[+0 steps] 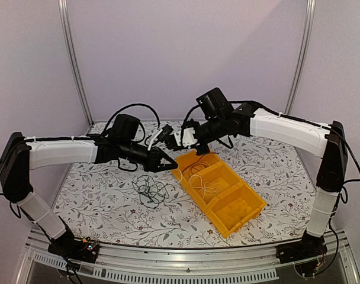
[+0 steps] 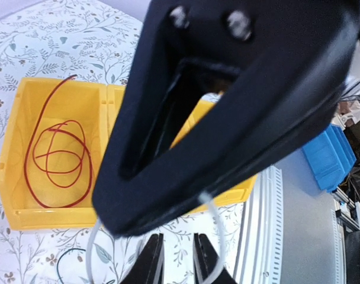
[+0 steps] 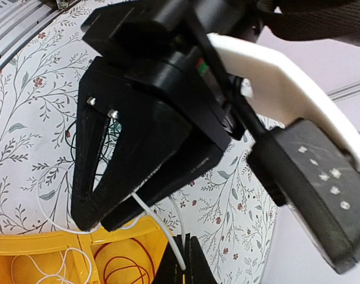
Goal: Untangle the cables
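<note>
Next, my right gripper pulls clear before my left gripper takes the cable, because white cable loops [image 2: 220, 236] hang from my right gripper around my left gripper's fingers.
A white cable [image 3: 159, 228] runs in slack curves from by my left gripper [image 3: 91, 216] into my right gripper [image 3: 183, 263], which is shut on it above the yellow bin [image 3: 55, 244]. More white cable [image 1: 199, 178] lies coiled in the bin's middle compartment. A reddish cable [image 2: 58, 154] is coiled in the end compartment and also shows in the right wrist view [image 3: 124, 266]. My left gripper [image 2: 179, 260] is open with a narrow gap, and the white cable [image 2: 218, 234] loops past its right finger. In the top view the two grippers, left [image 1: 168, 162] and right [image 1: 195, 145], meet at the bin's far corner. A dark cable tangle [image 1: 149, 189] lies on the table.
The yellow three-compartment bin [image 1: 251, 213] lies diagonally right of centre on the floral tablecloth. A blue bin [image 2: 328, 157] sits off the table beyond its metal edge rail [image 2: 266, 231]. Thick black cords hang from both arms.
</note>
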`<act>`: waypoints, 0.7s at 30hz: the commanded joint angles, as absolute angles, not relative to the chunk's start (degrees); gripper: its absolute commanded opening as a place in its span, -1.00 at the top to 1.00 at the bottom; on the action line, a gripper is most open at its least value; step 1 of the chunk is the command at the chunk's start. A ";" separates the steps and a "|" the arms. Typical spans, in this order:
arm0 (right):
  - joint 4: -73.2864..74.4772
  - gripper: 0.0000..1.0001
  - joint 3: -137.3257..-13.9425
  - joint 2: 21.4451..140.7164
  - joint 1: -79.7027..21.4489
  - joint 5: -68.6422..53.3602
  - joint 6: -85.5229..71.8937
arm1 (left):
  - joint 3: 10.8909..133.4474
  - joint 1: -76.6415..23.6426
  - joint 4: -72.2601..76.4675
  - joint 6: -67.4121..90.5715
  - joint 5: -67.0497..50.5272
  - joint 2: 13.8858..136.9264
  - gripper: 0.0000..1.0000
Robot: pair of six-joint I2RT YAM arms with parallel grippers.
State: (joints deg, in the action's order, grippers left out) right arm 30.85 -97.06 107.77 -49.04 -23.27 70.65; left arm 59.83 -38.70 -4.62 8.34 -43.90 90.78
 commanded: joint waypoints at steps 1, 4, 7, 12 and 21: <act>34.65 1.00 -100.84 104.18 -46.53 -25.76 62.63 | 55.75 -37.57 2.90 8.93 -39.14 90.75 0.74; 37.10 1.00 -102.15 102.55 -44.84 -26.65 59.77 | 53.18 -37.50 7.42 10.78 -38.84 91.66 0.81; 39.70 1.00 -103.90 101.60 -43.21 -27.60 56.60 | 50.62 -37.40 13.12 12.63 -37.53 92.48 0.96; 41.30 1.00 -105.71 99.68 -40.84 -28.97 51.24 | 49.62 -36.55 17.60 14.38 -36.21 97.43 0.96; 39.99 1.00 -101.39 97.82 -39.60 -26.78 47.09 | 43.87 -36.52 19.25 14.93 -25.31 91.37 0.30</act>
